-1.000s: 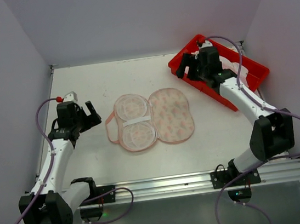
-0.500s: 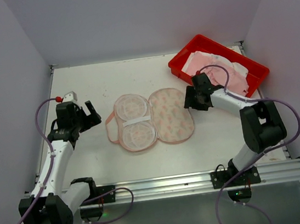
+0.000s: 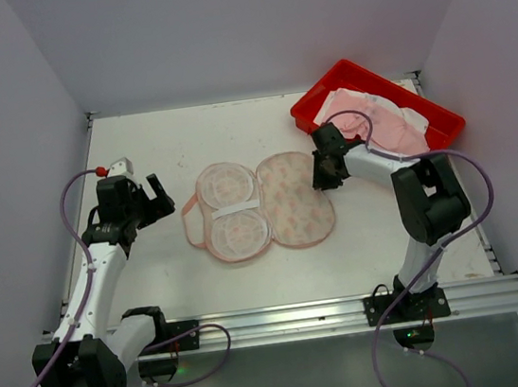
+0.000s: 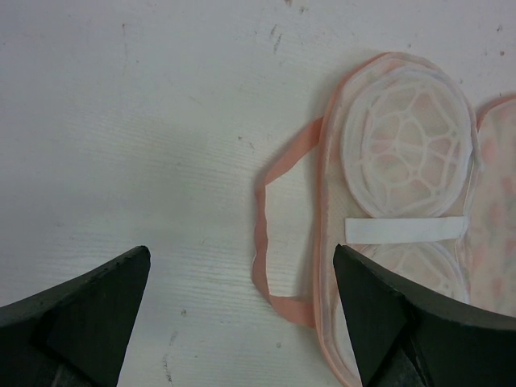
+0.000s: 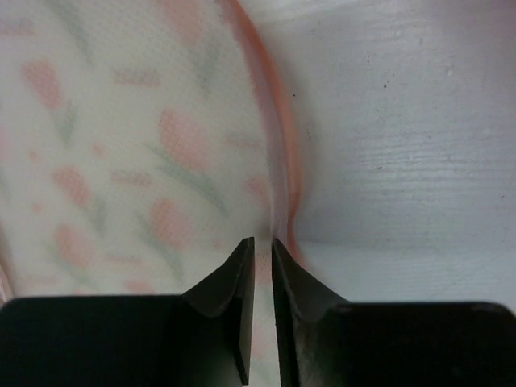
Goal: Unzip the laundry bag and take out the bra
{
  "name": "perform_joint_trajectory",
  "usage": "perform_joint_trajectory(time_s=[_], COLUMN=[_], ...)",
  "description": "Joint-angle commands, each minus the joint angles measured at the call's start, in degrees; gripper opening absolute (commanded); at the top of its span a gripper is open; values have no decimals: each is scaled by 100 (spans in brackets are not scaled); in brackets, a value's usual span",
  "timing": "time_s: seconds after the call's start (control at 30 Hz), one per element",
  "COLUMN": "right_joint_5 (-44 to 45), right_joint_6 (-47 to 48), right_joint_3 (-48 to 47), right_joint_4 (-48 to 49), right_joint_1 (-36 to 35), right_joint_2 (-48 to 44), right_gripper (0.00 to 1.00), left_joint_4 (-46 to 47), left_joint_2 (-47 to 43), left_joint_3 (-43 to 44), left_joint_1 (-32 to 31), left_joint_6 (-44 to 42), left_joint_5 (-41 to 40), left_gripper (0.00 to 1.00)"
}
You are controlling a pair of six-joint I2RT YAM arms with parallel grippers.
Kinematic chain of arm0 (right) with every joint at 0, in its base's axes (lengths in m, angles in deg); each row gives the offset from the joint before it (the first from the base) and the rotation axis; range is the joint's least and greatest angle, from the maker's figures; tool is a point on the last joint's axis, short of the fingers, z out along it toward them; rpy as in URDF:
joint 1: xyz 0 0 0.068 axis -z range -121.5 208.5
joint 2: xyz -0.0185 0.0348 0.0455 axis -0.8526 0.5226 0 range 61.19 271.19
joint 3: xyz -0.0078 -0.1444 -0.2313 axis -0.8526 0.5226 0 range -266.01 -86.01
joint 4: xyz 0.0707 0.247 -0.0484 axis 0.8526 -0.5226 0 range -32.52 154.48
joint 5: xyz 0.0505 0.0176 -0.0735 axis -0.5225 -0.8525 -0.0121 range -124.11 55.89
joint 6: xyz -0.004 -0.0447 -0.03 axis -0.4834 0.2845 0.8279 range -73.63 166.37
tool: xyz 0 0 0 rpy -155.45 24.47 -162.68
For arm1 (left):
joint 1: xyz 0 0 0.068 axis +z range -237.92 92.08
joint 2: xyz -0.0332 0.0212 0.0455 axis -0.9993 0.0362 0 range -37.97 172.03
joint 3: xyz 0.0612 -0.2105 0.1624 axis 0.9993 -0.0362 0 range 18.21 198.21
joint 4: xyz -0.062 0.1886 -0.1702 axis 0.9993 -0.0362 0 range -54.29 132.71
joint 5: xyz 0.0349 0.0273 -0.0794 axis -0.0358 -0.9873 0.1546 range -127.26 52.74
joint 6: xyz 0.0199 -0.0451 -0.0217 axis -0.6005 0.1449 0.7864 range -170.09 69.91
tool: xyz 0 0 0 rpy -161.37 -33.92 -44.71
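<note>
Next, my right gripper closes its slightly parted fingers and pinches the bag's rim [image 5: 293, 234] squarely before I fold the printed half over, because the pink edging [image 5: 289, 181] runs beside those fingers.
The laundry bag [image 3: 261, 205] lies opened flat mid-table, its left half showing white mesh [image 4: 403, 145] and its right half the cream print [image 5: 121, 145]. The bra [image 3: 380, 130], pale pink and white, rests in the red tray [image 3: 348, 69] at the back right. My right gripper [image 3: 322, 178] is at the bag's right rim; in the right wrist view its jaws [image 5: 262, 242] are slightly parted with the pink edging beside them. Well left of the bag, my left gripper [image 3: 157, 199] hangs open over bare table, and nothing lies between its fingers [image 4: 242, 251].
A pink strap loop [image 4: 262, 234] sticks out from the bag's left edge toward my left gripper. The red tray stands slanted against the back right corner. Walls close in the table on three sides.
My right arm left the red tray, swung down to the bag's right rim, and its jaws nearly closed there. The bra stayed in the tray. The left arm has not moved.
</note>
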Motion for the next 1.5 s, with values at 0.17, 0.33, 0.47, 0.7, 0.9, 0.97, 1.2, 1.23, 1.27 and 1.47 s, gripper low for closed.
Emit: perform_joint_trajectory(time_s=[0.17,0.33,0.47,0.7,0.9,0.97,1.2,1.23,1.27,1.47], right_joint_5=[94,330,542,780,245,103,5,84,207,1058], right_joint_6=[-13,-39,-346,-813,-997,-1067,-1191,-1182,-1147,-692], right_joint_3=[-42,-42,63,187,-130,-174,-156,-174,-174,-147], right_joint_4=[-139,-253,-393,-630,-851,-833,-648,-675,-718,-1087], right_joint_1=[-56,-91,-100,-144,-293,-372,-645,-645,-645,-636], right_joint_2=[40,-389,-435,-303,13,162,471,462,436,-361], right_gripper=[0,0,28,43,43,43,33,26,12,0], left_joint_4=[209,201,209,218,218,218,227,218,218,218], left_joint_2=[-144,-153,-144,-126,-126,-135,-179,-188,-197,-232], left_joint_3=[-1,-18,-18,-18,-27,-27,-18,-27,-27,-36], left_joint_1=[38,38,38,38,38,38,38,38,38,38], left_joint_6=[-178,-178,-178,-178,-178,-178,-187,-187,-187,-187], left_joint_5=[35,53,53,97,150,150,150,141,149,114], left_gripper=[99,99,99,99,99,99,99,99,99,99])
